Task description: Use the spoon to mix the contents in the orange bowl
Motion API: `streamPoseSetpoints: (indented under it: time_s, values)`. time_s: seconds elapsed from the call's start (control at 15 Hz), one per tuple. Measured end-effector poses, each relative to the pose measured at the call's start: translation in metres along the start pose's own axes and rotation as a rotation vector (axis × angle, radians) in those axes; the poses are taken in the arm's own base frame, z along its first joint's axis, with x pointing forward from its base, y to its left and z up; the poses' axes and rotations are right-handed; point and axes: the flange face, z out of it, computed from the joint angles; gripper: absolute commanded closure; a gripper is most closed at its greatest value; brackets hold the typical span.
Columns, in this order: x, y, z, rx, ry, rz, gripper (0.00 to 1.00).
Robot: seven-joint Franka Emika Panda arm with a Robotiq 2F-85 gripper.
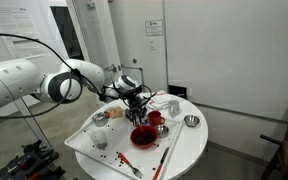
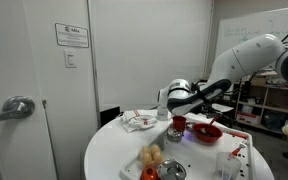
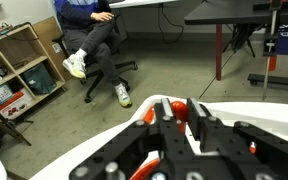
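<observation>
The robot's gripper is holding the spoon high behind the orange bowl's rim (image 1: 141, 127), near the red cup. The robot should bring the spoon back and down into the bowl's middle (image 1: 144, 137).
The orange bowl (image 1: 144, 135) stands near the middle of the round white table and also shows in an exterior view (image 2: 206, 131). My gripper (image 1: 136, 105) hangs just above and behind it, over the far part of the table (image 2: 176, 108). In the wrist view the two fingers (image 3: 178, 114) stand close together with a slim red-orange piece, the spoon (image 3: 178, 105), pinched between them. Only a short part of the spoon shows; the rest is hidden by the gripper body.
A small red cup (image 1: 156, 118) stands beside the bowl, off to one side of the gripper. A metal bowl (image 1: 191, 121), a red-handled knife, a folded white cloth and food scraps lie on the table (image 1: 189, 148). A seated person (image 3: 89, 40) is beyond the table edge.
</observation>
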Motion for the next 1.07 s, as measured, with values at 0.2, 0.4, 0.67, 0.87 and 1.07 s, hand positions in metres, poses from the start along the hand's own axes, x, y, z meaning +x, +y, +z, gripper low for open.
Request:
streamPoseSetpoints:
  time_s: [0.2, 0.4, 0.67, 0.87, 1.07]
  values:
    - [0.001, -0.020, -0.018, -0.041, 0.021, -0.012, 0.92]
    - [0.004, -0.033, -0.028, -0.072, 0.038, -0.024, 0.92]
    - [0.011, -0.037, -0.022, -0.083, 0.033, -0.034, 0.92]
    - [0.018, -0.033, -0.008, -0.073, 0.017, -0.042, 0.92]
    - [0.024, -0.023, 0.011, -0.049, -0.004, -0.044, 0.92]
